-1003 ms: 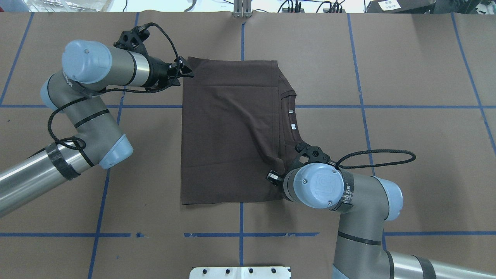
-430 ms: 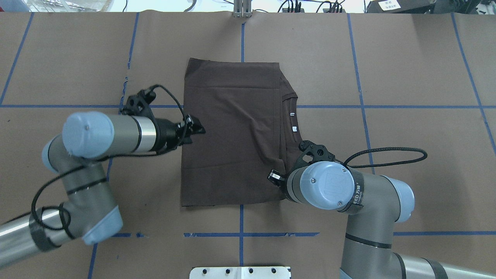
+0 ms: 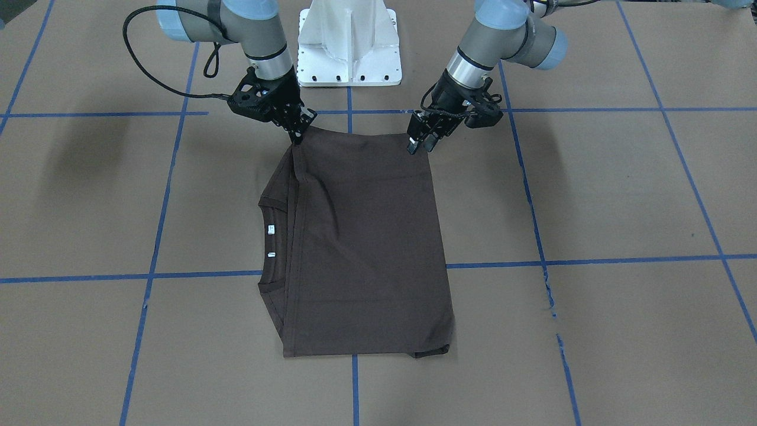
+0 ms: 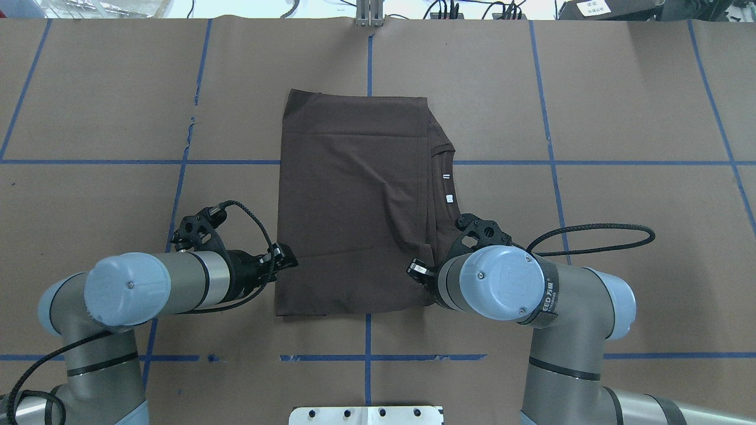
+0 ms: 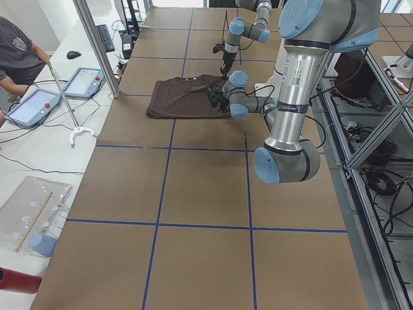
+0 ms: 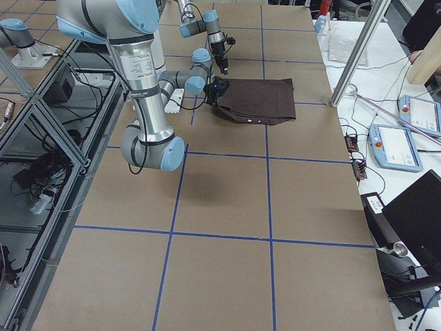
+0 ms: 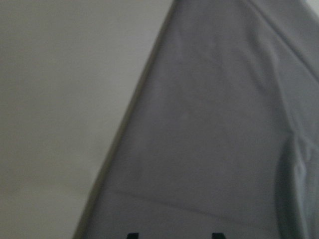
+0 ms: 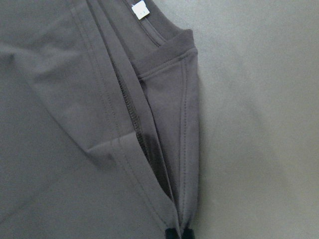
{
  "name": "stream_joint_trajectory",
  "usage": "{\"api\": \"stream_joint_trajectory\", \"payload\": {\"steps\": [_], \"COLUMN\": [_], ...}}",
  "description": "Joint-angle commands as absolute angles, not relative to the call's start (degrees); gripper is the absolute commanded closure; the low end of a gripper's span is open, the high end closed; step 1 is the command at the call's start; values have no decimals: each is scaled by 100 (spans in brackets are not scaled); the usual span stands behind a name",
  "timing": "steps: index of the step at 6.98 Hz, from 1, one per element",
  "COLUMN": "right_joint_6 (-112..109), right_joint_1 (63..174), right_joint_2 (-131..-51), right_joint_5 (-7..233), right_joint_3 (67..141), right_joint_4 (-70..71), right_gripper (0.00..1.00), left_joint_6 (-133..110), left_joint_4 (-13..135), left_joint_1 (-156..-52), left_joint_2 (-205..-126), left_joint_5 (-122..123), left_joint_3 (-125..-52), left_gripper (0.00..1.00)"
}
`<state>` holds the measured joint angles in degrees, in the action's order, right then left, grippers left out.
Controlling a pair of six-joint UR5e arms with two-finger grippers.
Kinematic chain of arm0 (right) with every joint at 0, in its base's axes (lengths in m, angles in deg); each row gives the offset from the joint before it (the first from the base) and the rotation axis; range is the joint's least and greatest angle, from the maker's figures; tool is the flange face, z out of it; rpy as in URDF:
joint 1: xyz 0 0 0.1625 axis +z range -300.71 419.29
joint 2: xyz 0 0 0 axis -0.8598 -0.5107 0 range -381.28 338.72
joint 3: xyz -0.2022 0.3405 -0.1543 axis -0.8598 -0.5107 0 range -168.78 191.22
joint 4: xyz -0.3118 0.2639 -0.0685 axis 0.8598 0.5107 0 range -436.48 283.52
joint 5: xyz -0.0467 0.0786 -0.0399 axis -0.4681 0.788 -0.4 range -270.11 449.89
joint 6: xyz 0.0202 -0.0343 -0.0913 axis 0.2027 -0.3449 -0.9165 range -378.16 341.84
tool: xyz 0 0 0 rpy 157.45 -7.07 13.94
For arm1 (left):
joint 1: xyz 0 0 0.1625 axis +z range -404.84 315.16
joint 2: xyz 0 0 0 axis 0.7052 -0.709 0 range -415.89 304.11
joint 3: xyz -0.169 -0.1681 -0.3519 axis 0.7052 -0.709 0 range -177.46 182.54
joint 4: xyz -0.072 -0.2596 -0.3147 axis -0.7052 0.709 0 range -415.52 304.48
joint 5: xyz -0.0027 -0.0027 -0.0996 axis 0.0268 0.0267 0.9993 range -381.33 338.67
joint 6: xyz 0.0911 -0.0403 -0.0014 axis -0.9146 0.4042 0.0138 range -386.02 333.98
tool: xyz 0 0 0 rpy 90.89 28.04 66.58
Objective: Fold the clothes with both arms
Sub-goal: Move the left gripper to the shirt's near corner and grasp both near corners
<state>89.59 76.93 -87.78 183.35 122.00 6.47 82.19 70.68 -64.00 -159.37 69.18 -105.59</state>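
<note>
My right gripper is shut on one near T-shirt corner [image 3: 305, 141]. My left gripper carries on, open, toward the T-shirt's free near corner and closes there.
The dark brown T-shirt [image 4: 348, 200] lies folded into a tall rectangle on the table, with collar and white neck tags [image 4: 449, 198] at its right edge. My right gripper [image 3: 297, 135] is shut on the shirt's near right corner. The right wrist view shows the cloth folds [image 8: 149, 149] running into its closed tips [image 8: 174, 234]. In the overhead view its wrist hides it. My left gripper [image 4: 287, 258] is open and empty at the shirt's left edge, close to the near left corner; it also shows in the front view [image 3: 417, 145]. The left wrist view shows blurred cloth [image 7: 224, 124] and bare table.
Brown paper with blue tape lines [image 4: 366, 357] covers the table. The white bolted pedestal [image 3: 349, 41] stands just behind the shirt's near edge. An operator [image 5: 16, 55] and control tablets [image 5: 32, 106] are beyond the table's far side.
My left arm has swept from the shirt's far left corner back along its left edge to the near left corner. The right gripper has kept its hold and barely moved.
</note>
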Motion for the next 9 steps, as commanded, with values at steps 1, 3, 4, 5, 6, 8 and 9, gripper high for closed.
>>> {"api": "stream_joint_trajectory", "payload": {"steps": [1, 3, 4, 5, 6, 8, 9], "right_joint_6": [8959, 8959, 8959, 8959, 8959, 8968, 8968], "right_joint_1": [7696, 7695, 7696, 7696, 7696, 7696, 7696], "right_joint_2": [-8773, -8773, -8773, -8773, -8773, -8773, -8764], "right_joint_5": [18341, 18350, 18350, 18350, 18350, 18350, 18350], "right_joint_3": [12197, 12205, 12205, 12205, 12205, 12205, 12205], "right_joint_4": [640, 640, 640, 640, 640, 640, 640], "right_gripper": [100, 100, 100, 100, 100, 100, 100], "left_joint_6": [8296, 8296, 8296, 8296, 8296, 8296, 8296], "left_joint_4": [6928, 6919, 6919, 6919, 6919, 6919, 6919], "left_joint_1": [-6164, -6023, -5935, -5934, -5917, -5873, -5873], "left_joint_2": [-15802, -15811, -15811, -15811, -15802, -15802, -15793], "left_joint_5": [6779, 6788, 6788, 6797, 6797, 6797, 6797], "left_joint_3": [-10584, -10566, -10548, -10548, -10548, -10548, -10539], "left_gripper": [42, 42, 43, 43, 47, 63, 76]}}
